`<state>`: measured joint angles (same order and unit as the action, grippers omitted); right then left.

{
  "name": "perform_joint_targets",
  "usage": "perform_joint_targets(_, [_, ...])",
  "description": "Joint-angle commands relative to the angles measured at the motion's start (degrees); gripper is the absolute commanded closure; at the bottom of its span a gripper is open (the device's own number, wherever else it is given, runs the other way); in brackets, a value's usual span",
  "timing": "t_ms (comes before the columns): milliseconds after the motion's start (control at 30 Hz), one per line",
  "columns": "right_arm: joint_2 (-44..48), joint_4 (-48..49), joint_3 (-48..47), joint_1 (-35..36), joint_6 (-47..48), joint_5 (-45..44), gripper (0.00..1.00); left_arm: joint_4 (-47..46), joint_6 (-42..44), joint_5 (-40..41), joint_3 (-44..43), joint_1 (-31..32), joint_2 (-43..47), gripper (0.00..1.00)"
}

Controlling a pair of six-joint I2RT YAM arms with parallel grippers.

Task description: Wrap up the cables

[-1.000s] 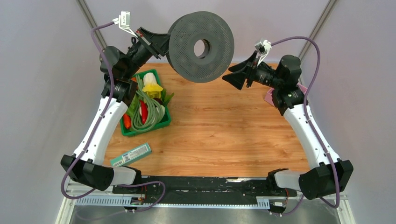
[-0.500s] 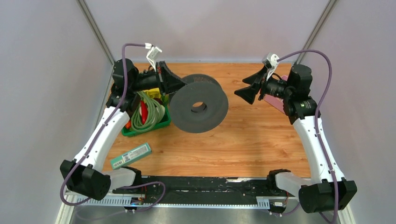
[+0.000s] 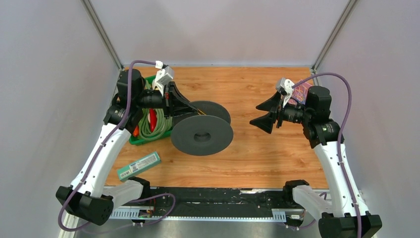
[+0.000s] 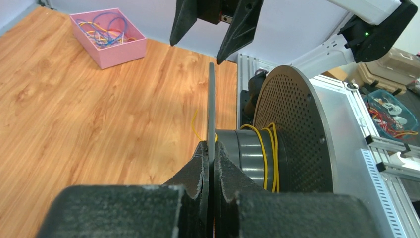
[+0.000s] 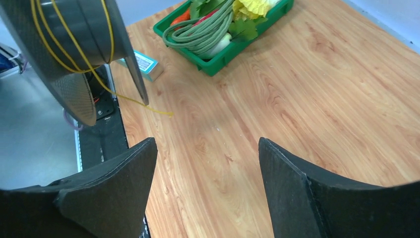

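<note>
My right gripper is open and facing the yellow cable's loose end [image 5: 159,111], which hangs clear of the edge, so it should keep moving toward that cable's tip [image 5: 171,114] until its fingers are on both sides of it.
My left gripper [image 3: 190,110] is shut on one flange of a dark grey perforated spool [image 3: 202,135], held over the table's middle. In the left wrist view the jaws [image 4: 211,148] clamp the thin flange edge. A thin yellow cable [image 4: 270,153] is wound a few turns on the hub. Its loose end [image 5: 148,106] hangs toward the wood. My right gripper [image 3: 255,114] is open and empty, pointing at the spool from the right. More coloured cables [image 4: 101,29] lie in a pink box [image 4: 110,37], partly hidden behind the right arm in the top view [image 3: 303,91].
A green basket [image 3: 148,139] with coiled long beans [image 5: 208,34] and other vegetables stands at the left, behind the left arm. A teal box [image 3: 139,164] lies near the front left edge.
The left arm has brought the spool down from high at the back to low over the table's middle and turned it. The right gripper has come down and nearer, still open.
</note>
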<state>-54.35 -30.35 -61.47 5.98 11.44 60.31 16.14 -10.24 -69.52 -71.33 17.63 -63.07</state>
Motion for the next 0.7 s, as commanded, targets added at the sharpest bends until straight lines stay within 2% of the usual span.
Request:
perform_joint_targets(0, [0.04,0.99,0.39,1.58,1.83,3.40,0.21,-6.99,-1.53,-4.93,-2.23,0.30,0.31,1.00])
perform_joint_targets(167, [-1.02,0.64,1.00,5.26,5.16,3.15,0.18,-5.95,-1.28,-5.81,-3.46,1.18,-0.56,1.00])
perform_joint_targets(467, [-4.71,-0.76,0.48,14.40,14.22,-2.74,0.22,-5.77,-2.15,-5.28,-4.08,2.76,-0.83,1.00])
perform_joint_targets(667, [-6.12,-4.89,-0.49,16.87,20.37,-2.22,0.34,-5.77,-2.51,-4.23,-4.52,3.29,-0.83,1.00])
